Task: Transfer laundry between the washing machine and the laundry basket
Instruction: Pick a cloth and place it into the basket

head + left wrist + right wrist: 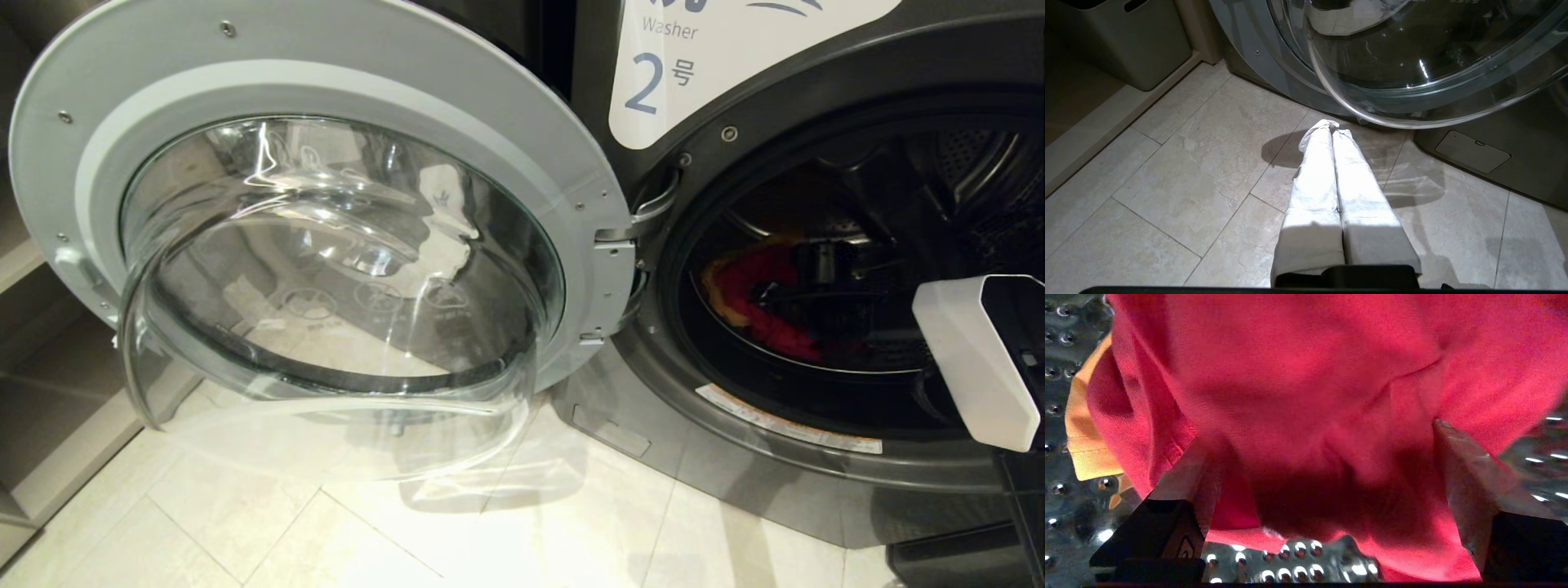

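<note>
My right gripper's open fingers have a bulge of the red garment (pixel 1324 436) filling the gap between them, so I should keep moving in until they close on its folds (pixel 1349 485).
The washing machine (pixel 735 457) marked 2 stands with its round glass door (pixel 326 245) swung wide open to the left. Inside the drum lie the laundry: a red garment (pixel 763 286) and a yellow-orange one (pixel 712 286) at its left edge. My right arm (pixel 971 359) reaches into the drum. My right gripper (pixel 1318 435) is open, its fingers (pixel 1457 465) spread on either side of a bulge of the red garment (pixel 1306 375); the orange garment (pixel 1086 449) shows beside it. My left gripper (pixel 1331 128) hangs shut and empty over the floor. The laundry basket is out of view.
The open door's glass bowl (pixel 1412 81) juts out low over the tiled floor (pixel 1188 175), close ahead of my left gripper. A solid-walled grey bin (pixel 1126 41) sits on a low shelf to the left. The perforated metal drum wall (pixel 1290 563) lies just under my right fingers.
</note>
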Controlling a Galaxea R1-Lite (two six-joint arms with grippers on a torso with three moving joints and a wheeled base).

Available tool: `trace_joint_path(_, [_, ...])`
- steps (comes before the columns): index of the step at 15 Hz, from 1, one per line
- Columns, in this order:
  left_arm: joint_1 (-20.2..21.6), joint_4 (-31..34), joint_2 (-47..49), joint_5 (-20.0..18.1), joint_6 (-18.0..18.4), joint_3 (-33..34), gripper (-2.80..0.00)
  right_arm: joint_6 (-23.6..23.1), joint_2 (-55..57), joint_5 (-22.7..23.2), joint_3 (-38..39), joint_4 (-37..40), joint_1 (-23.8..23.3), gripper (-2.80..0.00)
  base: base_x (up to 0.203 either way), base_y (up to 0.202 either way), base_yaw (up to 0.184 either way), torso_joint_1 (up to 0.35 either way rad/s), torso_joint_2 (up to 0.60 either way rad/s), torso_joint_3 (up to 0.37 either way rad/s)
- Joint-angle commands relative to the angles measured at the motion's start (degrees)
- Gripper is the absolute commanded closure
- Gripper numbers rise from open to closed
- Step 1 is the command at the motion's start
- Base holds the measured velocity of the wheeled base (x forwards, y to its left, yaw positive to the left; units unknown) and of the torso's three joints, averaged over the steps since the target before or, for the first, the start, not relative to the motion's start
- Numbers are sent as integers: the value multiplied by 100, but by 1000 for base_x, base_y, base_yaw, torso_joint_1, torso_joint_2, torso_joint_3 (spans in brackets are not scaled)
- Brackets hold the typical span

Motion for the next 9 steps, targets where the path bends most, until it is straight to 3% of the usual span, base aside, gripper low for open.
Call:
trace_joint_path(1, [1,-5,7,2,-2,229,0,102,183,52,-14,-141,1,-280,0,0,0,0,0,0])
trace_joint_path(5, [1,-5,7,2,-2,229,0,112,215,761,-21,-454,15,-280,0,0,0,0,0,0])
trace_joint_path(9, [1,-5,7,2,-3,229,0,-911,367,983,-17,-555,18,-280,0,0,0,0,0,0])
